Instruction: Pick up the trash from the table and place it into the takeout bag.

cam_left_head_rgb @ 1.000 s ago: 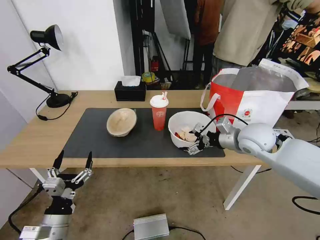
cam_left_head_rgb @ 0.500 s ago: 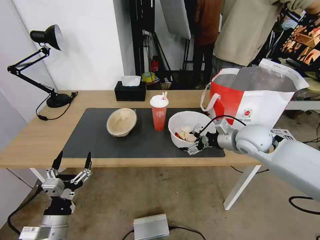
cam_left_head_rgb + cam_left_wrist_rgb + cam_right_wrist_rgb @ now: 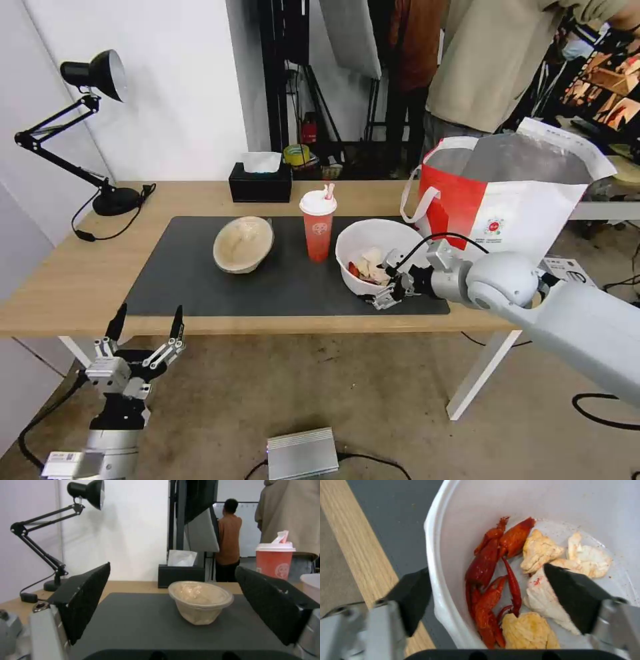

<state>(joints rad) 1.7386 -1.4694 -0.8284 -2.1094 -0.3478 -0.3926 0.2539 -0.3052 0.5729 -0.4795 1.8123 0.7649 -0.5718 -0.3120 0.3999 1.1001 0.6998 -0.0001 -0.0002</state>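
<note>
Red shell scraps and pale food pieces (image 3: pixel 368 267) sit far down below the bowl's rim. The wide white bowl (image 3: pixel 385 237) will keep them in when I pick it up.
A wide white bowl (image 3: pixel 377 235) with red shell scraps and pale food pieces sits at the right end of the dark mat (image 3: pixel 200 283) on the table (image 3: pixel 67 280). My right gripper (image 3: pixel 389 288) is open and straddles the bowl's near rim. In the right wrist view, one finger is inside the bowl (image 3: pixel 520 505) and the other is against its outer wall. The red cup (image 3: pixel 318 232) with lid and straw stands mid-mat. The tan bowl (image 3: pixel 243 244) lies left of it. The takeout bag (image 3: pixel 513 200) stands open at the right. My left gripper (image 3: pixel 150 313) hangs open in front of the table's front edge.
A black tissue box (image 3: pixel 260 181) sits at the table's back edge, and a black desk lamp (image 3: pixel 100 193) with its cord is at the back left. A silver box (image 3: pixel 303 453) lies on the floor in front. People stand behind the bag.
My right gripper has pushed a little further over the white bowl's rim. The bowl has shifted and tipped slightly toward me. The left arm has not moved.
</note>
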